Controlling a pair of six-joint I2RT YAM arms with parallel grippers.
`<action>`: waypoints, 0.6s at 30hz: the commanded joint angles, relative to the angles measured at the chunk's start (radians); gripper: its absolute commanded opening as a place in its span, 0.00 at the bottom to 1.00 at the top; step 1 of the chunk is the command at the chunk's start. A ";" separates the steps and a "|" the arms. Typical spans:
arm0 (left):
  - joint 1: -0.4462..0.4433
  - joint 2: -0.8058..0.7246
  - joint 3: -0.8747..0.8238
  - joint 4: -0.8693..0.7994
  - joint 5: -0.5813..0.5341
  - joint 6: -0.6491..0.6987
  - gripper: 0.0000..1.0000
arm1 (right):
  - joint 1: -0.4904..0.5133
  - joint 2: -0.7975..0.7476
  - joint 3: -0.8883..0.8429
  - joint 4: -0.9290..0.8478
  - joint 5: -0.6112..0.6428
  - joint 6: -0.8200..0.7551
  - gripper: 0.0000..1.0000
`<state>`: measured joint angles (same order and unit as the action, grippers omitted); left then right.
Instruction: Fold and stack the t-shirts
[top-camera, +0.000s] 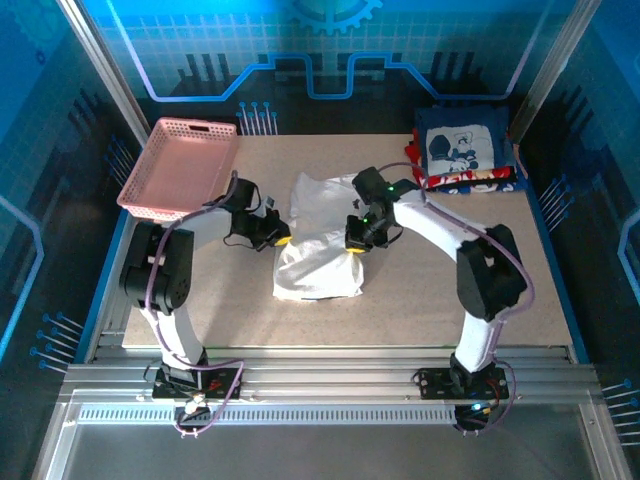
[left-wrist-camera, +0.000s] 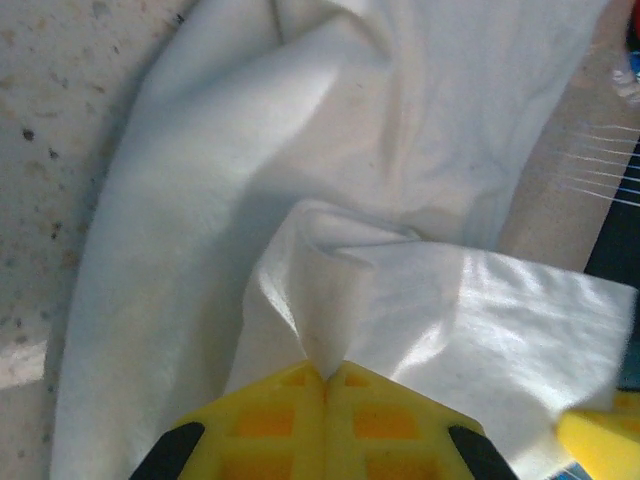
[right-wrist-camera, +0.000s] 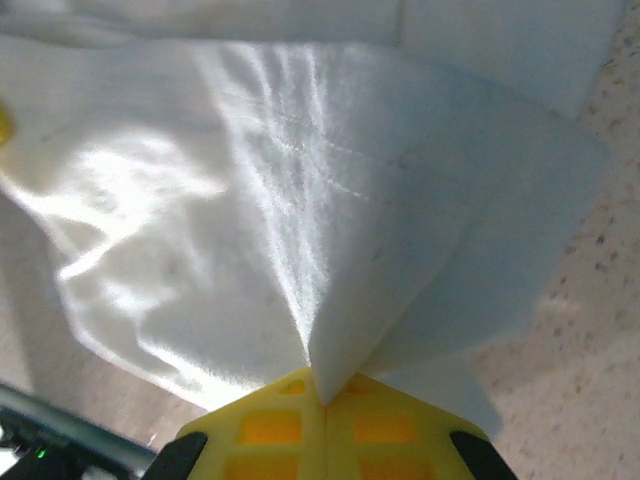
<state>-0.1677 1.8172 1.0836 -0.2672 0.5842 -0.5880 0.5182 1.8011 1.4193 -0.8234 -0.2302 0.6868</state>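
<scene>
The white t-shirt's held edge (left-wrist-camera: 330, 255) puckers by my left gripper, so both grippers should draw the edge back toward the t-shirt's near end (top-camera: 318, 293) and straighten it before folding.
A white t-shirt (top-camera: 318, 240) lies partly folded in the middle of the table. My left gripper (top-camera: 280, 240) is shut on its left edge, and a pinch of white cloth (left-wrist-camera: 325, 340) rises from between the yellow fingers (left-wrist-camera: 270, 420). At the shirt's right edge my right gripper (top-camera: 354, 250) is shut too, with a fold of the white cloth (right-wrist-camera: 330, 340) clamped between its yellow fingers (right-wrist-camera: 390, 430). A stack of folded t-shirts (top-camera: 465, 150), navy with a white cartoon print on top and red beneath, sits at the back right corner.
A pink lattice basket (top-camera: 180, 165) stands at the back left of the table (top-camera: 200, 300). Blue enclosure walls surround the table on the far and lateral sides. The arm bases are bolted at the near edge.
</scene>
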 joint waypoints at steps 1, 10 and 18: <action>-0.004 -0.084 -0.038 0.006 0.022 0.001 0.00 | 0.033 -0.118 -0.071 0.056 -0.065 -0.019 0.00; -0.004 -0.198 -0.152 0.059 0.000 -0.032 0.00 | 0.022 -0.289 -0.336 0.313 -0.157 0.007 0.00; -0.036 -0.183 -0.243 0.121 -0.042 -0.057 0.00 | -0.025 -0.254 -0.475 0.301 -0.149 0.022 0.00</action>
<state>-0.1909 1.6333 0.8742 -0.1814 0.5713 -0.6273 0.5083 1.5303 0.9741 -0.5331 -0.3603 0.7002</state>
